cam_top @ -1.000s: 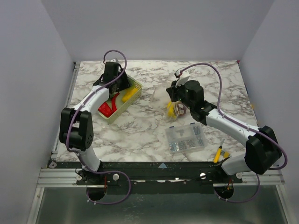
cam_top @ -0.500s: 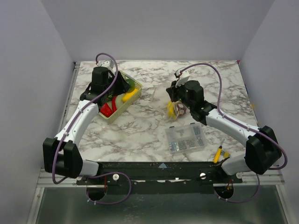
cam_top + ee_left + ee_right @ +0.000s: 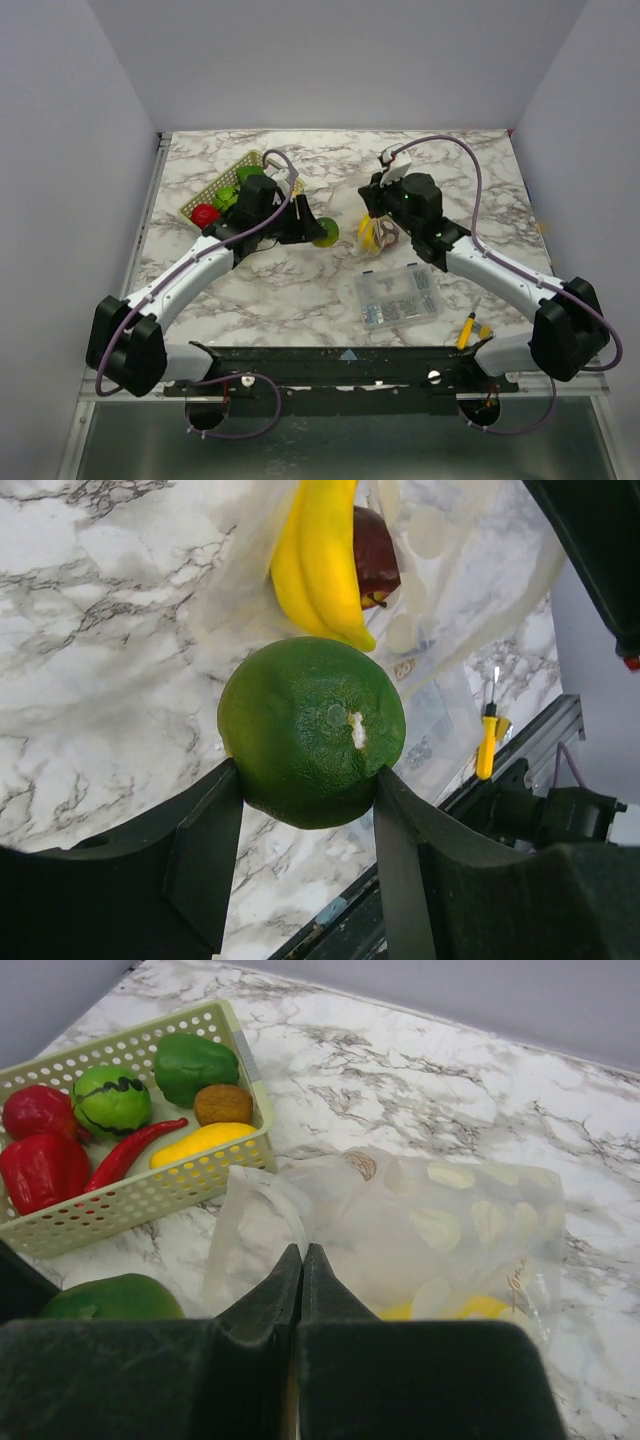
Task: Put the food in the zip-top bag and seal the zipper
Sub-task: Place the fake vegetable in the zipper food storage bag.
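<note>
My left gripper should keep going through the bag's opening [image 3: 345, 214], which is open toward the green fruit, and let go beside the yellow banana [image 3: 368, 236].
My left gripper [image 3: 318, 232] is shut on a round green toy fruit [image 3: 326, 232] and holds it just left of the zip-top bag [image 3: 378, 236]. In the left wrist view the fruit [image 3: 312, 730] sits between both fingers, with the bag's mouth beyond it. A yellow banana [image 3: 320, 560] and a dark red fruit [image 3: 375, 560] lie inside the bag. My right gripper [image 3: 302, 1255] is shut on the edge of the dotted clear bag [image 3: 450, 1220] at its mouth. The zipper strip [image 3: 222, 1235] curves to its left. More food lies in the basket [image 3: 150, 1195].
The pale lattice basket [image 3: 205, 190] stands at the back left with red, green, brown and yellow toy foods. A clear compartment box [image 3: 397, 295] sits near the front right. A yellow-handled tool [image 3: 467, 330] lies by the right arm's base.
My left arm has lifted the green fruit out of the basket and swung right to the bag's mouth. The basket still lies at the back left. The right gripper has stayed on the bag.
</note>
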`<state>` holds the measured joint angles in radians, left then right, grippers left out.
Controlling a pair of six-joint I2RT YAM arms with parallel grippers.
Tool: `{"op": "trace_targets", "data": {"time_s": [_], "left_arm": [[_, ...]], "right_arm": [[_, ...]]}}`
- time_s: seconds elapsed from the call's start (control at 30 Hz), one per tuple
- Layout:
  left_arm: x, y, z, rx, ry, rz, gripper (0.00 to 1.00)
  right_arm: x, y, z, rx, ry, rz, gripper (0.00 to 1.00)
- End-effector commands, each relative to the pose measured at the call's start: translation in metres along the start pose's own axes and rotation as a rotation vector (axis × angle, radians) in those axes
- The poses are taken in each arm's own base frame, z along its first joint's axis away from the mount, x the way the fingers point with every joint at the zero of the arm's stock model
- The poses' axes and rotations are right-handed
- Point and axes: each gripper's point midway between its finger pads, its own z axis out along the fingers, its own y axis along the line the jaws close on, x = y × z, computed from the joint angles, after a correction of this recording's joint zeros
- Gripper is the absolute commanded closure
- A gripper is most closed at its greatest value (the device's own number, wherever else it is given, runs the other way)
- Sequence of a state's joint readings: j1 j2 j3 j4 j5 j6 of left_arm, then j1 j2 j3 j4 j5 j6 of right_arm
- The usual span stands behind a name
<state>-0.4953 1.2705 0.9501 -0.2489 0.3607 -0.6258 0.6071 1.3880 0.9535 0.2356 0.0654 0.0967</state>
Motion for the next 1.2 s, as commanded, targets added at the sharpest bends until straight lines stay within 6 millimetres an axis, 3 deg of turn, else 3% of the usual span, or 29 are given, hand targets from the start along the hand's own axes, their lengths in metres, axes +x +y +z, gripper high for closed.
{"op": "trace_targets", "data": {"time_s": [0.0,0.23,0.6,0.67,0.77,0.87,1.0,1.17], "left_arm": [[-0.014,-0.024,0.015,0.074,0.037,-0.016,0.9],[-0.022,-0.046,0.039,0.131,0.065,-0.071,0.91],[-0.049,-0.047,0.088,0.09,0.018,-0.206,0.9],[-0.054,-0.045,0.099,0.084,-0.002,-0.238,0.85],[-0.066,-0.045,0.111,0.09,-0.051,-0.279,0.53],[-0.074,-0.045,0.112,0.093,-0.096,-0.29,0.32],[-0.07,-0.042,0.104,0.087,-0.103,-0.256,0.24],[-0.058,-0.034,0.081,0.063,-0.102,-0.175,0.22]], "right_arm": [[-0.018,0.004,-0.01,-0.029,-0.062,0.0,0.99],[-0.02,0.01,-0.013,-0.061,-0.069,0.003,0.99],[-0.029,0.016,-0.021,-0.095,-0.096,0.011,0.99],[-0.028,0.014,-0.021,-0.087,-0.095,0.012,0.99],[-0.028,0.012,-0.02,-0.075,-0.095,0.013,0.99],[-0.027,0.012,-0.019,-0.075,-0.092,0.012,0.99],[-0.025,0.006,-0.017,-0.042,-0.088,0.012,0.99],[-0.026,0.006,-0.017,-0.038,-0.09,0.011,0.99]]}}
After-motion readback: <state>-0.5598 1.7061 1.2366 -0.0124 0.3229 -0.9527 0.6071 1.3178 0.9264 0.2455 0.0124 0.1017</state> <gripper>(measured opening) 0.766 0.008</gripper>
